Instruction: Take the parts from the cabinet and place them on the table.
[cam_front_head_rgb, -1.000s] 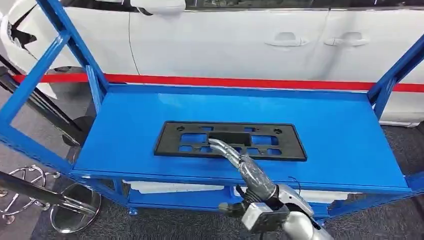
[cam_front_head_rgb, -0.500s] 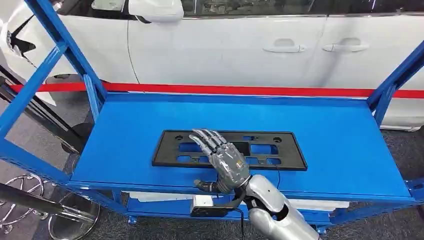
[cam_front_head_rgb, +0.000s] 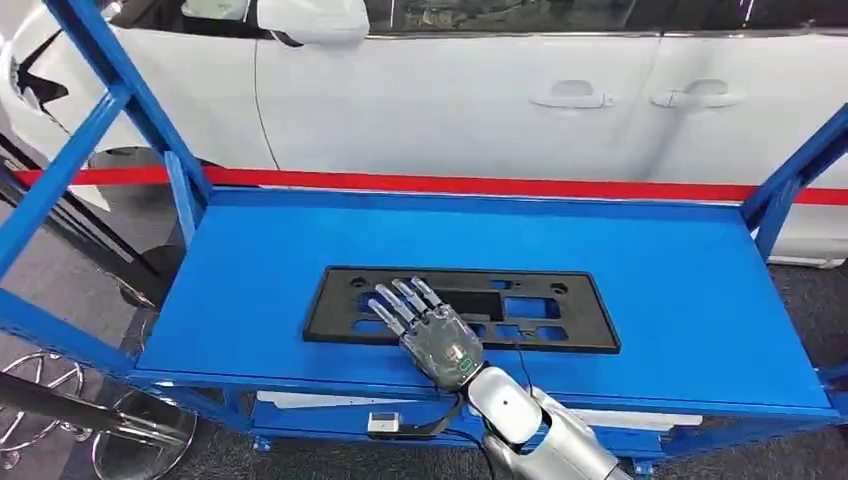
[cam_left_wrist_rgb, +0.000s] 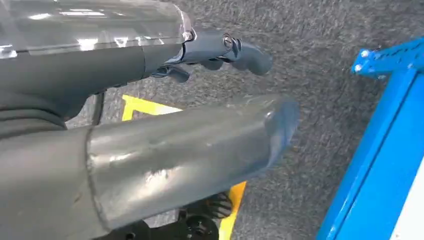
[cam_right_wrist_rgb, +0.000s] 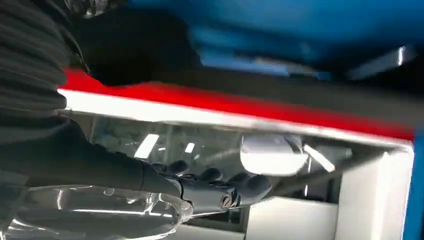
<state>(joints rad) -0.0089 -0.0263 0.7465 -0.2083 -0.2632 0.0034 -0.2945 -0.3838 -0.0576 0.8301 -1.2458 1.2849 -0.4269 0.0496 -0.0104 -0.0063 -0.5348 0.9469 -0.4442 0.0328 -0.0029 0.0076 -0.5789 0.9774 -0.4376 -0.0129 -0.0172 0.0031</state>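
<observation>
My right gripper will tip the frame stiffly on edge when I lift it, its far side pointing up, since my hand meets only the frame's near rim (cam_front_head_rgb: 375, 341) and will turn upward with it.
A black rectangular plate frame (cam_front_head_rgb: 545, 300) with several cut-outs lies flat in the middle of the blue cabinet shelf (cam_front_head_rgb: 680, 270). My right hand (cam_front_head_rgb: 428, 332) lies palm down over the frame's front edge, left of its middle. The fingers (cam_front_head_rgb: 398, 302) are spread and stretched across the frame, gripping nothing. In the right wrist view that hand (cam_right_wrist_rgb: 215, 189) shows its thumb and dark fingers free of any part. My left hand (cam_left_wrist_rgb: 220, 52) hangs over the grey floor beside the cabinet, holding nothing.
Blue uprights (cam_front_head_rgb: 110, 90) frame the shelf at the left, and another upright (cam_front_head_rgb: 790, 170) at the right. A white car stands close behind, beyond a red barrier belt. A lower shelf (cam_front_head_rgb: 320, 405) holds white items. Chrome legs (cam_front_head_rgb: 60, 400) stand at the lower left.
My right hand has turned from edge-on to palm down and settled lower and slightly left over the frame's front edge. The frame has not moved; the camera has shifted a little.
</observation>
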